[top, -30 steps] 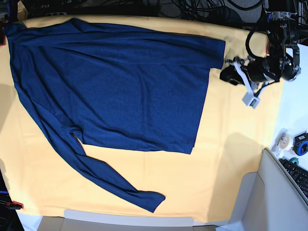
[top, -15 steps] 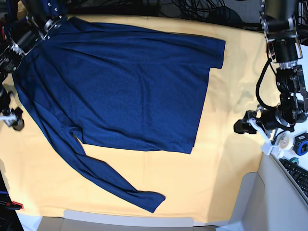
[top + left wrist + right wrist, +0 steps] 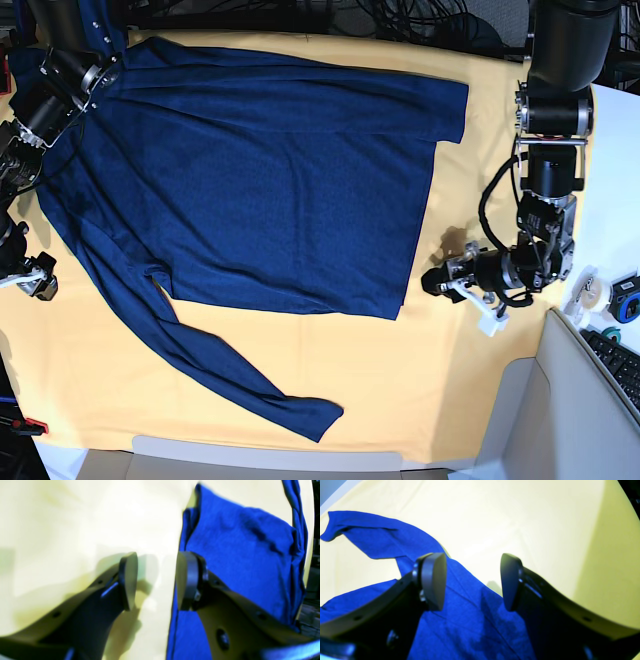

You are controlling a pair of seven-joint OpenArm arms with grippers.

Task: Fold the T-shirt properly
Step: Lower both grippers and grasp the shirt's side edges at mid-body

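I should keep moving toward the T-shirt, because the T-shirt's edge (image 3: pixel 406 283) runs parallel to my left gripper's open fingers. I should go on until that edge is in the gap between the fingers, then close them.
The navy T-shirt (image 3: pixel 260 190) lies spread flat on the pale yellow cloth (image 3: pixel 480 180), one long sleeve (image 3: pixel 220 365) trailing toward the front. My left gripper (image 3: pixel 441 282) hovers low, just right of the hem's front right corner. It is open in the left wrist view (image 3: pixel 156 580), with the T-shirt's edge (image 3: pixel 240 562) under its right finger and nothing between the pads. My right gripper (image 3: pixel 40 285) sits at the cloth's left edge beside the T-shirt's side. It is also open (image 3: pixel 472 580), over blue fabric (image 3: pixel 470 625), with the sleeve end (image 3: pixel 350 530) beyond.
Tape rolls (image 3: pixel 590 292) and a keyboard (image 3: pixel 620 365) lie at the right edge on a white surface. A cardboard box flap (image 3: pixel 520 420) lies along the front right. Cables (image 3: pixel 420 20) crowd the back edge. A small red object (image 3: pixel 22 426) sits at the front left.
My left arm has swung down from the back right to the hem's front right corner, its jaws opening wider. My right arm has come into view on the left and dropped toward the front.
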